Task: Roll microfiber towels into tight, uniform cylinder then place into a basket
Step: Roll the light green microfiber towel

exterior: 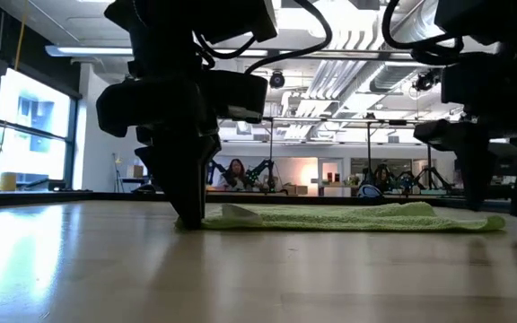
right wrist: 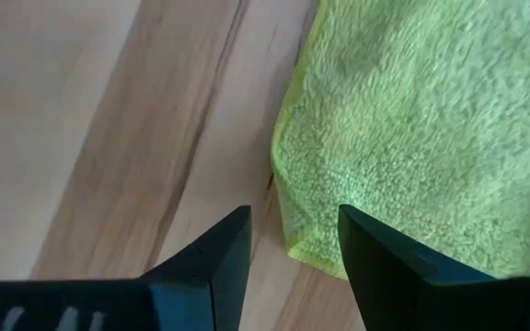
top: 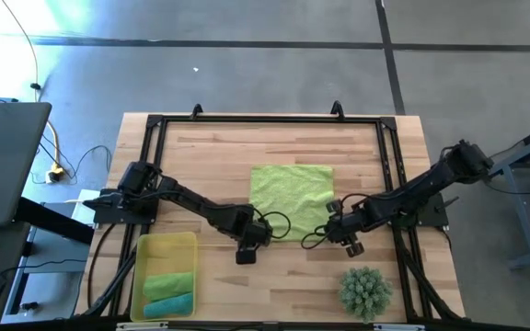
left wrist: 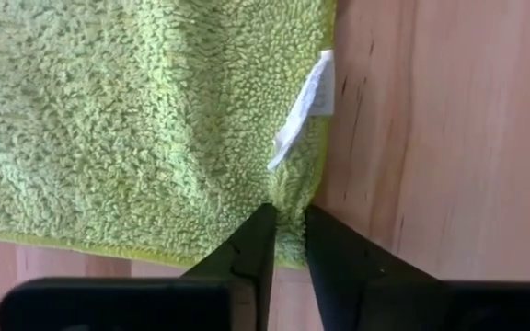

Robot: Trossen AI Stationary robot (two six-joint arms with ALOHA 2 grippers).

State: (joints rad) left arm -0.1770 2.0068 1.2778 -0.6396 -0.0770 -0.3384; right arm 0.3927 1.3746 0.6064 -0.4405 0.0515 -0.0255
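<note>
My gripper will carry the towel's corner, where the lime green towel's edge bends limply, so the towel's near half will fold over the far half.
A lime green towel lies spread flat on the wooden table's middle; a white tag sticks out near one corner. My left gripper is down at its near left corner, shut on it. My right gripper is open at the near right corner, one finger on either side of it. The yellow basket stands at the near left and holds a rolled green towel and a teal towel. My left gripper pinches the green towel's near left corner between its two fingers, just below the tag. The fingers point steeply down, and their tips reach the table. The towel stays flat on the table. My right gripper: whether its fingers touch the towel I cannot tell.
A spiky green ball-shaped plant stands at the near right, close in front of my right gripper. A black frame runs around the work area. Bare wood lies between the basket and the plant.
</note>
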